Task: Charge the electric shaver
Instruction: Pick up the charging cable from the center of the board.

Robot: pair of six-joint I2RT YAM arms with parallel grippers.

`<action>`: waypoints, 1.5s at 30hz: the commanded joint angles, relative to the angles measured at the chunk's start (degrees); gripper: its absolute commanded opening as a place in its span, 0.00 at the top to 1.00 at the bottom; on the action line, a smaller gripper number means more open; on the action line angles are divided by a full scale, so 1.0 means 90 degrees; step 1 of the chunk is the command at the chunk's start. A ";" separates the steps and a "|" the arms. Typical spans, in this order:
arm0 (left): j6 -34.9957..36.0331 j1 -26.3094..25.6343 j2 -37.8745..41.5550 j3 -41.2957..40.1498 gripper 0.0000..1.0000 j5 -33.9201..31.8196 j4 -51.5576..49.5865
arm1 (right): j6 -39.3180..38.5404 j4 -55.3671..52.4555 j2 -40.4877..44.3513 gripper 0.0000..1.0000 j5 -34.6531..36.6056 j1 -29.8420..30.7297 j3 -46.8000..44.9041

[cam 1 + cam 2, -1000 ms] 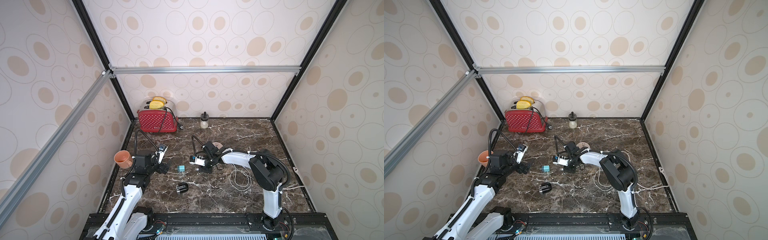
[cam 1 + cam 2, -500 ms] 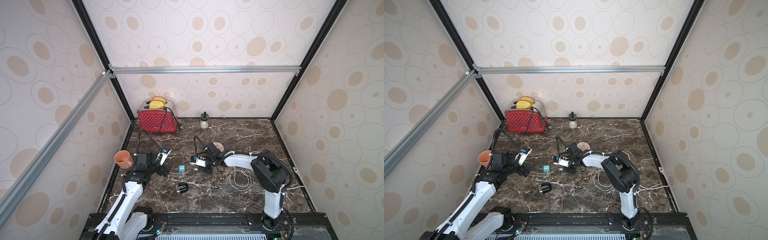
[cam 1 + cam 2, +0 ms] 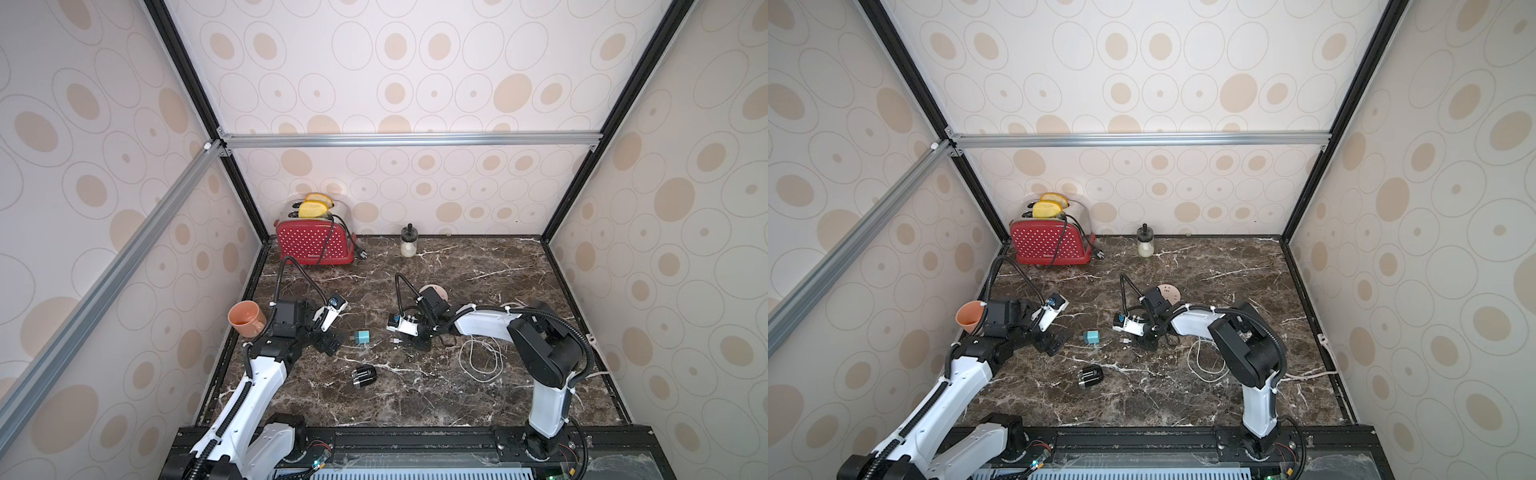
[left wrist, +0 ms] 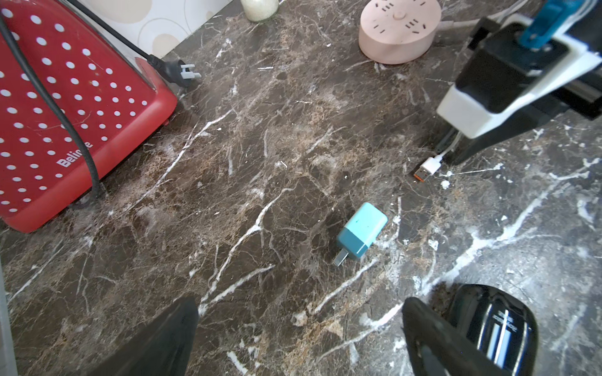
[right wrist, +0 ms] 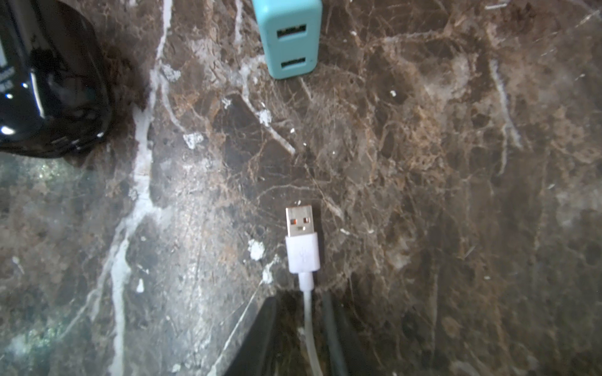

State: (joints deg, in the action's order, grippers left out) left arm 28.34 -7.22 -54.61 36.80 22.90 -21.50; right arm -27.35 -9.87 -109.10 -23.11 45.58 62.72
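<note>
With my right gripper's fingers astride only the thin cable (image 5: 307,302), my left gripper next brings closed tips against the USB plug (image 5: 303,252) to steady it.
The electric shaver (image 3: 363,377) (image 3: 1090,377), black with silvery stripes, lies on the marble near the front, touched by neither gripper. In the left wrist view the shaver (image 4: 495,328) sits just outside one finger. My left gripper (image 4: 299,306) (image 3: 330,343) is open and empty, a short way from the teal adapter (image 3: 363,337) (image 4: 361,231). My right gripper (image 5: 301,302) (image 3: 419,343) stands low over the white cable. Its jaws are slightly apart astride the cable, open, just behind the USB plug (image 5: 301,241) (image 3: 395,340). The plug lies flat, pointing at the adapter (image 5: 288,39). The pink socket disc (image 3: 1169,292) (image 4: 399,31) sits behind the right wrist.
The loose white cable loop (image 3: 482,357) lies to the right of the right gripper. A red toaster (image 3: 313,245) with its plug (image 4: 182,73) and a small jar (image 3: 408,245) stand at the back. An orange mug (image 3: 245,318) sits at the left edge.
My right gripper has shifted slightly right and toward the front along the cable. My left gripper has crept a little toward the teal adapter. The shaver and adapter have not moved.
</note>
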 commanded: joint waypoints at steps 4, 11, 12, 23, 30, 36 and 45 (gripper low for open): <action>-0.0588 -0.0335 0.0247 0.0335 0.02 0.0273 0.0394 | 0.0219 0.0312 0.0378 0.53 -0.0560 -0.0305 -0.0370; -0.2104 -0.1144 -0.0096 0.0350 0.17 0.0495 0.1502 | 0.0325 0.0659 0.0620 0.50 -0.0622 -0.0577 -0.0736; -0.2223 -0.1292 -0.0194 0.0347 0.19 0.0487 0.1596 | 0.0373 0.0751 0.0684 0.50 -0.0662 -0.0623 -0.0798; -0.3812 -0.2499 -0.1885 0.0464 0.62 0.0458 0.2257 | 0.0742 0.1448 0.1073 0.52 -0.0747 -0.0792 -0.1386; -0.4446 -0.2499 -0.2402 0.0285 0.93 0.0464 0.2582 | 0.0696 0.2154 0.1273 0.51 -0.0862 -0.0789 -0.1926; -0.4935 -0.2499 -0.3185 0.0414 1.00 0.0948 0.2544 | 0.0574 0.2340 0.1181 0.51 -0.0938 -0.0776 -0.1912; -0.5382 -0.2498 -0.3770 0.0396 1.00 0.1177 0.2937 | 0.0394 0.2346 0.0843 0.51 -0.1065 -0.0625 -0.1647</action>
State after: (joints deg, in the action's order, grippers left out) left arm -17.41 -29.58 -86.83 38.94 31.92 2.68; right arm -21.61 11.77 -99.63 -31.09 39.20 46.15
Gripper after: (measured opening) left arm 0.049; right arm 0.492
